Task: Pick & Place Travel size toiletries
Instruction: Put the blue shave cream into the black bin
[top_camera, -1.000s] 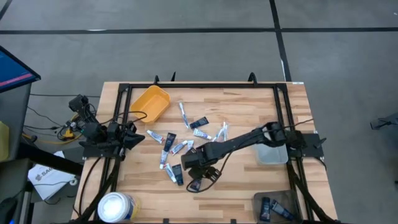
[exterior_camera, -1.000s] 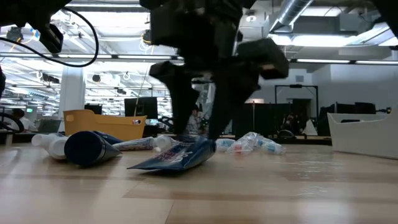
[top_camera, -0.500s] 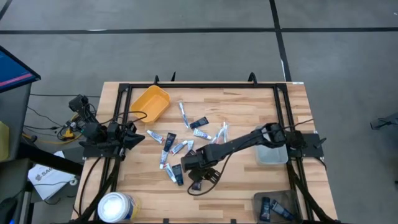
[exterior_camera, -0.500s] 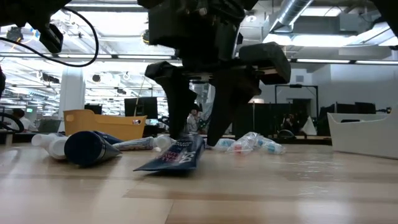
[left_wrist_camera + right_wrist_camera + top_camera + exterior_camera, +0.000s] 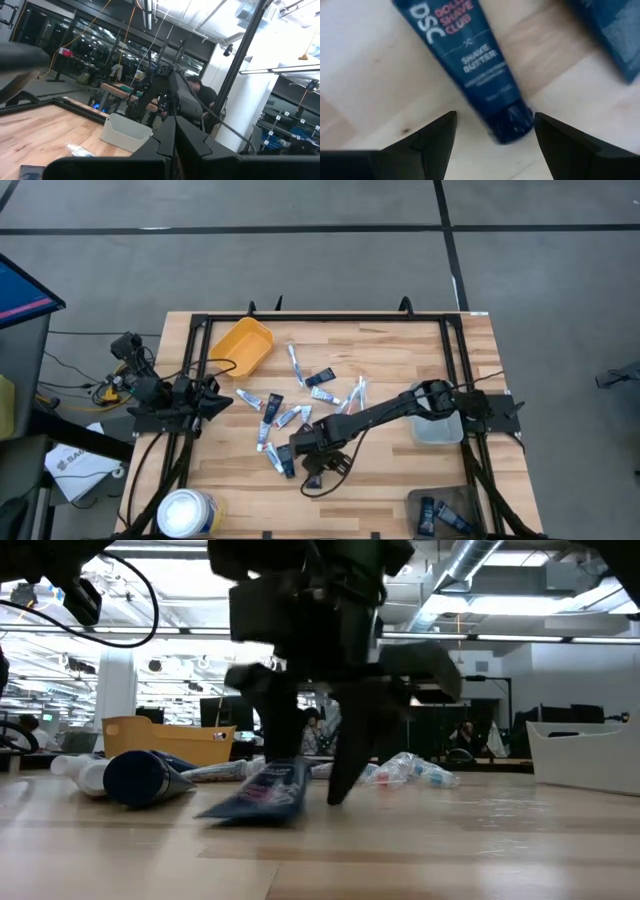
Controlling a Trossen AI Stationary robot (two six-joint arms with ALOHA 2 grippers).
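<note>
Next, I lift my right gripper clear and turn it in line with the blue tube before it closes on the tube's cap, because the tube lies crooked between my fingers.
The toiletries lie scattered on the middle of the wooden table: small white tubes, dark flat tubes and pale sticks. My right gripper reaches across from the right and points down, open, over a dark blue shave-butter tube. That tube lies flat on the wood. The tube's cap end lies between the two fingers. My left gripper waits shut at the table's left edge. My right gripper stands from above with one finger on either side of the blue tube's cap end, the fingers lying across the tube. Whether a finger touches the tube, I cannot tell. The tube rests flat on the table.
A yellow bin sits at the far left and a big white tub at the near left corner. A clear bin stands at the right edge. A second bin with dark tubes in it is at the near right. More tubes lie left of the gripper.
My right gripper has moved a little toward the table's left and down, closer around the blue tube. It has stayed open. In the low view the tube has slid toward the table's left along the wood.
</note>
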